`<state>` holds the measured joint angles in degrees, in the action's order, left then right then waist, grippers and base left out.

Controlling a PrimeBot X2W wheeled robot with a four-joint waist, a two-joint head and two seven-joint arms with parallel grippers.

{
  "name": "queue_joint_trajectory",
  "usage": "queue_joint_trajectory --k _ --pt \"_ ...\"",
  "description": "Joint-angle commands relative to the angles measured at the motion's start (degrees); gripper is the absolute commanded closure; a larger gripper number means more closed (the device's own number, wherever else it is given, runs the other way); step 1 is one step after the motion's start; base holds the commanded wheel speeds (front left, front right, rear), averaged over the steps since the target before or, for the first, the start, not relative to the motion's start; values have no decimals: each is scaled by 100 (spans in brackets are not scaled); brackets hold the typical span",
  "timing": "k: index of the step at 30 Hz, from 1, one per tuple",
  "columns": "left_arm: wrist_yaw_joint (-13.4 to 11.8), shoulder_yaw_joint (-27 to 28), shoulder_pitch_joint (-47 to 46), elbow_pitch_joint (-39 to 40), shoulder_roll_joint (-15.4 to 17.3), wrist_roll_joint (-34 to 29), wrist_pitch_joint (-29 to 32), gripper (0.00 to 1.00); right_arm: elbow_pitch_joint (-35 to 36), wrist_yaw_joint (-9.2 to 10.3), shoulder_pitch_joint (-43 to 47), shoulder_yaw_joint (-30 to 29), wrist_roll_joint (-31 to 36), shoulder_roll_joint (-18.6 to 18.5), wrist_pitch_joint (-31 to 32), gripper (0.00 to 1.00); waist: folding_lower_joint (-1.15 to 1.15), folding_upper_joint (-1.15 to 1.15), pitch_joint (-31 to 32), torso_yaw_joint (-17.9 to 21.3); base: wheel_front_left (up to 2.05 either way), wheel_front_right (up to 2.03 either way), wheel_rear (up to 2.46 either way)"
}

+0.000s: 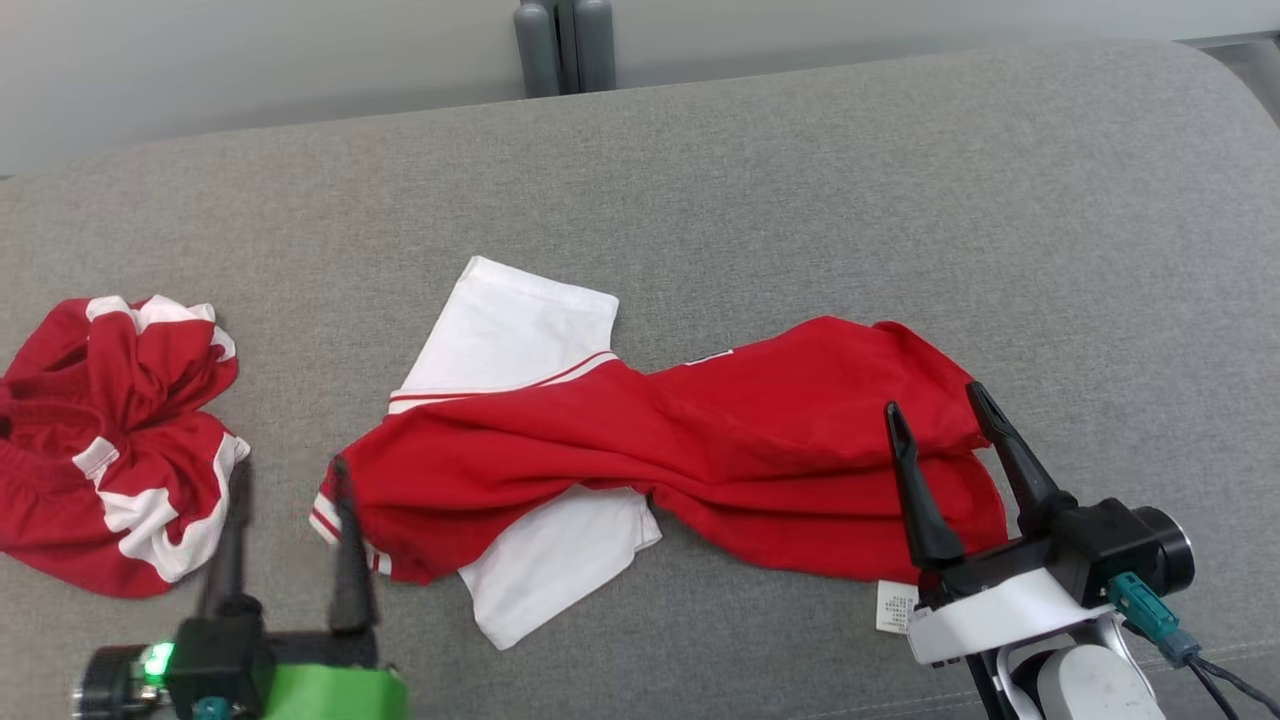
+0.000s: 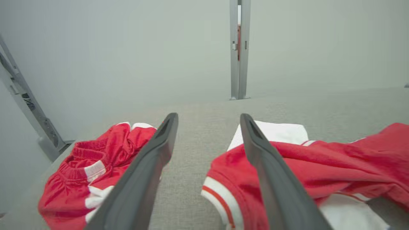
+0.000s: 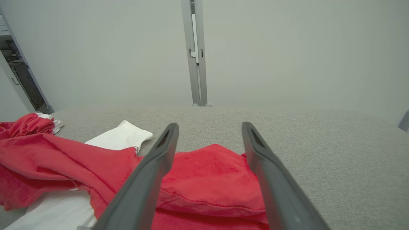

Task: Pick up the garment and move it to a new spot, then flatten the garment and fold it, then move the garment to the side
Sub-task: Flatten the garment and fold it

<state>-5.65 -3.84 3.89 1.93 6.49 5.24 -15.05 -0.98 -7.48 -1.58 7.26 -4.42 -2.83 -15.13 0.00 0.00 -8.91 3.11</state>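
The white sleeve (image 1: pixel 561 564) and care label (image 1: pixel 896 607) both stick out from the same red edge of the garment, so I expect them to come down on the garment when the robot folds that edge.
The garment (image 1: pixel 700 440) is a red shirt with white sleeves and a striped collar. It lies stretched left to right, twisted and wrinkled, on the grey cushioned surface (image 1: pixel 800 200). My left gripper (image 1: pixel 290 468) is open at the lower left, and its right finger is at the striped collar (image 2: pixel 217 195). My right gripper (image 1: pixel 931 398) is open over the garment's right end, with the red cloth (image 3: pixel 207 172) lying below and between its fingers. Neither gripper holds anything. A white care label (image 1: pixel 897 605) sticks out near the right gripper's base.
A second red and white garment (image 1: pixel 110 430) lies crumpled at the far left, close to my left gripper. A grey post (image 1: pixel 565 45) stands behind the surface's back edge. Bare grey surface stretches behind and to the right of the garment.
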Motion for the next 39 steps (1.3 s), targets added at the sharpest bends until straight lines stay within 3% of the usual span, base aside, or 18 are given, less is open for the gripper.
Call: queue_joint_trajectory --k 1,4,7,15,22,23,24,25,32,39 --pt "356 -219 296 76 -42 112 -7 0 -19 -3 -59 22 15 -10 -2 0 0 0 -14 -44 0 0 0" --pt "795 -421 455 57 -86 293 -8 0 -29 -3 -97 40 44 -10 -2 0 0 0 -26 -64 0 0 0" --pt "1042 -615 669 -370 -155 419 -9 0 -25 -3 -121 45 53 -10 -2 0 0 0 -54 -60 0 0 0" --pt "1265 -1002 367 -1759 -231 1068 256 0 -12 -3 -94 30 110 -9 -2 0 0 0 -153 -46 0 0 0" --pt "1302 -1182 -155 -2386 -197 1418 386 0 9 -3 -205 51 171 -9 -2 0 0 0 -323 0 0 0 0" --pt "1305 -1216 -216 -2438 -173 1421 367 5 9 -3 -204 53 180 -10 -2 0 0 0 -338 11 0 0 0" --pt "1309 -1250 -268 -2505 -158 1454 368 76 6 -3 -189 40 207 -10 -2 0 0 0 -347 22 0 0 0" --pt "1312 -1295 -295 -2562 -145 1475 372 100 4 -3 -165 38 229 -17 -2 0 0 0 -350 32 0 0 0" --pt "1321 -1573 -138 -2503 35 1696 438 100 -89 -3 248 -232 272 -296 -2 0 0 0 -287 57 0 0 0" --pt "1235 -1457 45 -1826 348 1791 379 100 -790 -3 778 -425 -225 -473 -2 0 0 0 -159 -64 0 0 0"
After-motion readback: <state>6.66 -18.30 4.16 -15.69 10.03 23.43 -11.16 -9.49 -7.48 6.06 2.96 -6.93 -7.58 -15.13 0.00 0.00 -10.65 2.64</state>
